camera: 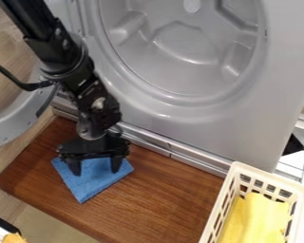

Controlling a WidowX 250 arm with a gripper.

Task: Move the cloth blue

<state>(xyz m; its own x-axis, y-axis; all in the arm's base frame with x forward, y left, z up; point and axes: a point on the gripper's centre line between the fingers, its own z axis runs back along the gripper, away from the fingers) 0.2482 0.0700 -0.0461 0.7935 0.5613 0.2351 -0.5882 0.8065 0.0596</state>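
Note:
The cloth's loose corner sticks out past my gripper's fingers, so I expect the blue cloth to hang down below them when I lift it.
My gripper (96,167) hangs from the upper left, over the left part of the brown wooden board (161,199). Its two fingers stand apart, pointing down over the blue cloth (88,184). The cloth lies flat on the board, one corner pointing toward the lower edge of the view. Its upper part is hidden behind the gripper. Whether the fingertips touch the cloth, I cannot tell.
A grey washing-machine front with a round drum opening (180,47) rises behind the board. Its open door (12,118) stands at the left. At the lower right, a cream basket (216,213) holds a yellow cloth (259,218).

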